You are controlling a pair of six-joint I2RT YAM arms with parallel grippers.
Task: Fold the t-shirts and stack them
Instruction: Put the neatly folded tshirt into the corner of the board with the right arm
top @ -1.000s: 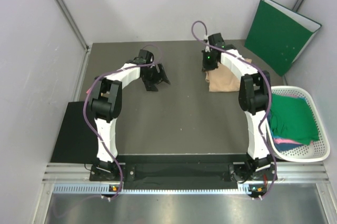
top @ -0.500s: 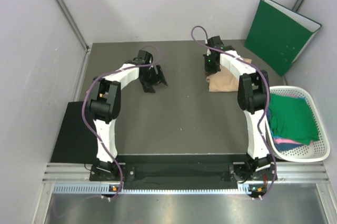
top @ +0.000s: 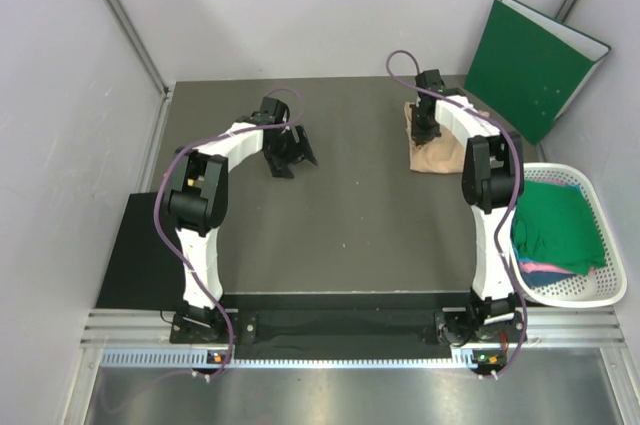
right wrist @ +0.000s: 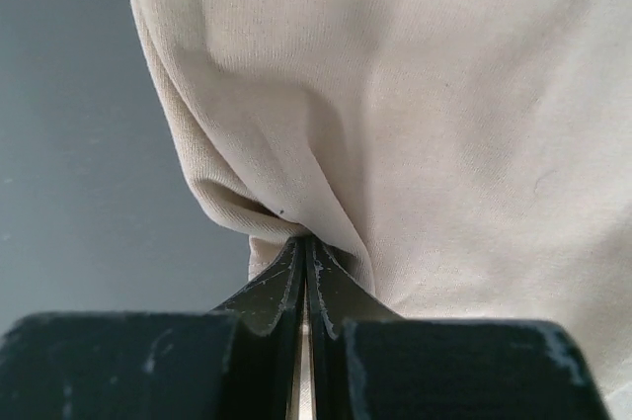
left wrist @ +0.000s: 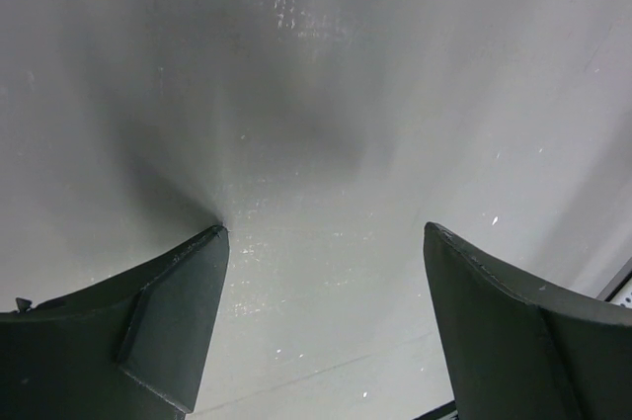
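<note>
The folded peach-beige t-shirt [top: 413, 152] is pinched by its edge in my right gripper. I should go on sliding the t-shirt toward the green folder [top: 520, 70] and let go of it there.
A pale peach-beige t-shirt [top: 436, 155] lies folded small at the back right of the table, and fills the right wrist view [right wrist: 415, 104]. My right gripper [top: 424, 133] sits on it, jaws shut and pinching a fold of the cloth [right wrist: 306, 239]. A dark green t-shirt [top: 552, 223] lies in the white basket [top: 600, 290] at the right, with pink and blue cloth [top: 540, 269] under it. My left gripper [top: 292, 152] is open and empty over bare table at the back left [left wrist: 324, 232].
A stiff green folder [top: 530, 63] leans against the back right wall. A black mat [top: 140, 265] lies off the table's left edge. Grey walls close in the left, back and right.
My right gripper has moved right and down with the beige shirt, shifting the bundle. The left arm has barely moved.
</note>
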